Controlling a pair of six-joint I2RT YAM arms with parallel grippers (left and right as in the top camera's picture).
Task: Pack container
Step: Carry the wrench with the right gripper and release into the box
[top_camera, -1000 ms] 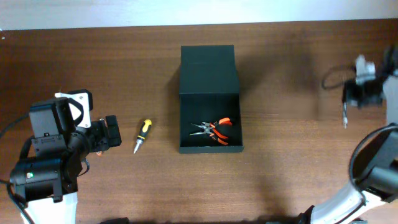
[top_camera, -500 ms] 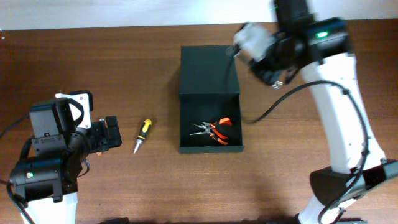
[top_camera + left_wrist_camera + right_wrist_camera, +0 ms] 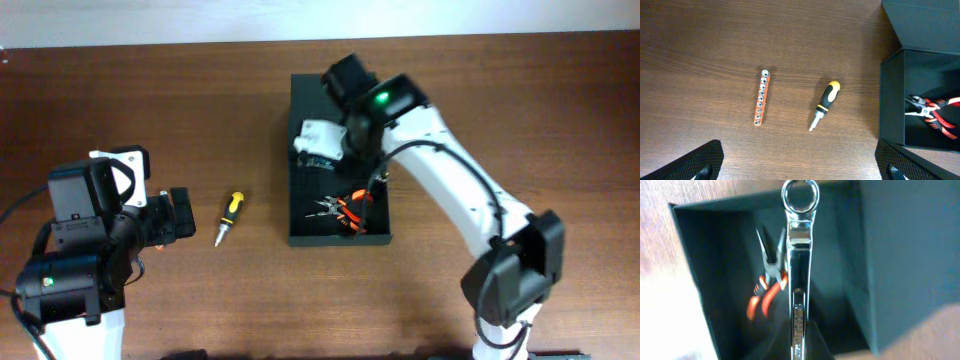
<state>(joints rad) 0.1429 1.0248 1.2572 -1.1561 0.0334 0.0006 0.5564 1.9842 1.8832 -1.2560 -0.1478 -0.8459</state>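
I keep lowering the chrome wrench (image 3: 800,245) over the pliers (image 3: 344,208) with my right gripper, since the wrench is in line with the container's side, and let go of it inside.
The dark green-black container (image 3: 308,100) stands open at the table's middle, its flap lid folded back behind it. Orange-handled pliers (image 3: 345,210) lie inside. My right gripper (image 3: 365,170) hangs over the open box, shut on a chrome wrench (image 3: 799,255) whose ring end points away over the box interior (image 3: 715,255), beside the pliers (image 3: 771,275). My left gripper (image 3: 180,212) is open and empty at the left, its fingers (image 3: 800,165) wide apart above bare wood. A yellow-black screwdriver (image 3: 229,216) lies between it and the box.
An orange socket rail (image 3: 761,96) lies on the wood left of the screwdriver (image 3: 823,104), shown in the left wrist view. The container's left wall (image 3: 890,100) stands at that view's right edge.
My right arm has swung from the far right edge across to above the container, carrying the wrench. The left arm, screwdriver and pliers have not moved.
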